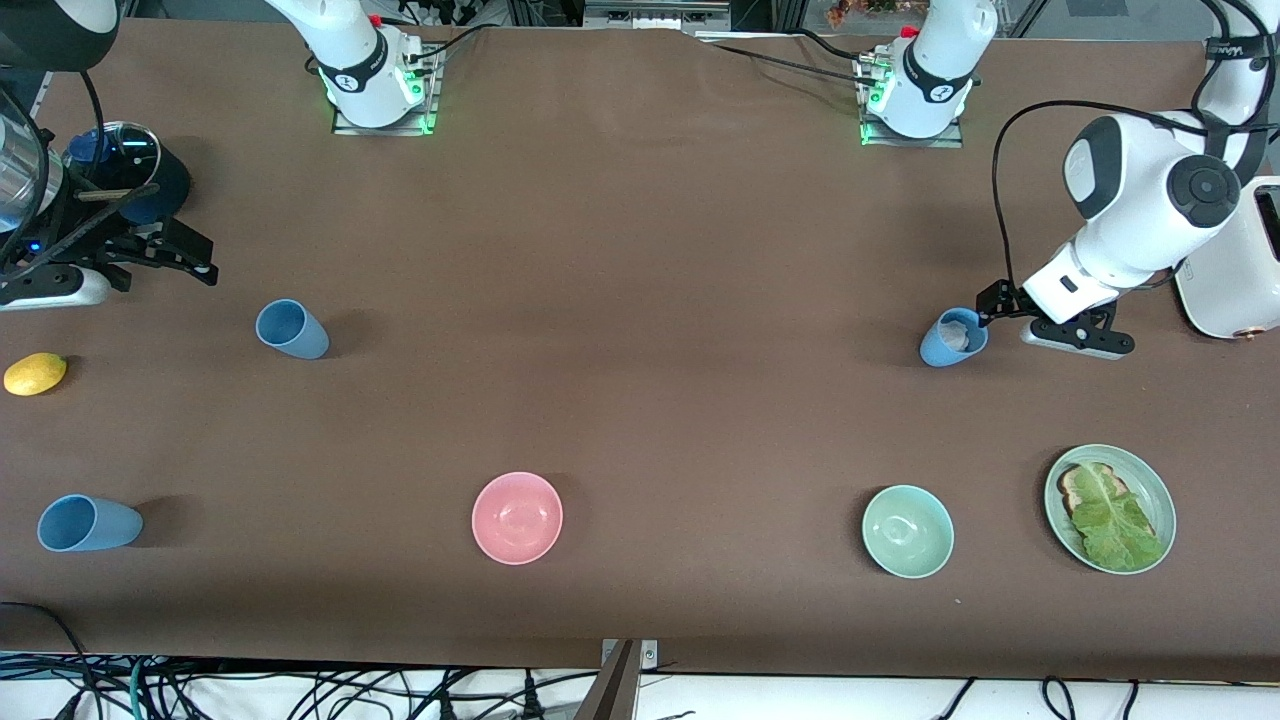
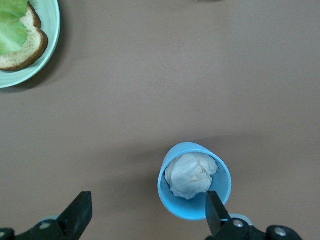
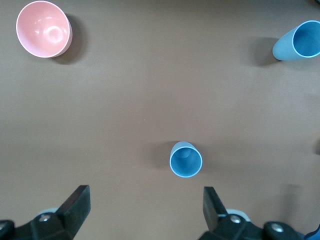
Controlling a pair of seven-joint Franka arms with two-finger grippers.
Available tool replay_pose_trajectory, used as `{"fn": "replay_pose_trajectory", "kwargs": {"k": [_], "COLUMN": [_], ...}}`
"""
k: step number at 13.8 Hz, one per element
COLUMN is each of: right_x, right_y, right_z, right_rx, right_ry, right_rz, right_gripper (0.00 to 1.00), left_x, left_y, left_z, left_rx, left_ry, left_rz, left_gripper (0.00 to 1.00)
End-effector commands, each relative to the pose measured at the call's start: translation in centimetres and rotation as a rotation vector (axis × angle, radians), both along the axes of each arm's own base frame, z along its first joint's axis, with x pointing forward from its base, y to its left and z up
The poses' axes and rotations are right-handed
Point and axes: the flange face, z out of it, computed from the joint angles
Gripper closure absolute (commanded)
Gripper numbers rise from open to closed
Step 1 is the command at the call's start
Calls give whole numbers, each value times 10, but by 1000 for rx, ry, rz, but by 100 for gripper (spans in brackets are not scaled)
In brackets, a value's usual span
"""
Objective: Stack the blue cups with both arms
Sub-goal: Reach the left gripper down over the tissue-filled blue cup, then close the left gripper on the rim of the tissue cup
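Note:
The crumpled white paper [image 1: 955,335] sits below the light-blue cup's rim [image 1: 960,311], so it will come along inside the cup when I lift and carry the cup.
Three light-blue cups stand upright on the brown table. One cup [image 1: 953,338] at the left arm's end holds crumpled white paper; it also shows in the left wrist view [image 2: 195,187]. My left gripper [image 1: 1035,322] [image 2: 145,215] is open and low beside it, with one finger [image 2: 214,212] at the cup's rim and one side of the cup in the gap. A second cup [image 1: 292,330] [image 3: 186,160] and a third cup [image 1: 88,523] [image 3: 297,42] stand at the right arm's end. My right gripper [image 1: 170,255] [image 3: 145,210] is open and empty, up over the table beside the second cup.
A dark-blue saucepan with a glass lid [image 1: 120,165] and a lemon [image 1: 35,374] are at the right arm's end. A pink bowl [image 1: 517,517] [image 3: 42,29], a green bowl [image 1: 907,531], a plate [image 1: 1140,462] [image 2: 52,30] with toast and lettuce, and a white toaster [image 1: 1235,260] also stand here.

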Motion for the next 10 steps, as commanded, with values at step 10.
{"fn": "replay_pose_trajectory", "kwargs": {"k": [10], "right_x": [-1], "right_y": [-2], "right_z": [2], "right_rx": [2], "right_ry": [-13], "right_rz": [-15], "right_gripper": [0], "left_x": [-34], "left_y": [2], "left_z": [-69], "left_rx": [18], "left_ry": [-89], "left_rz": [-10], "left_gripper": [0]}}
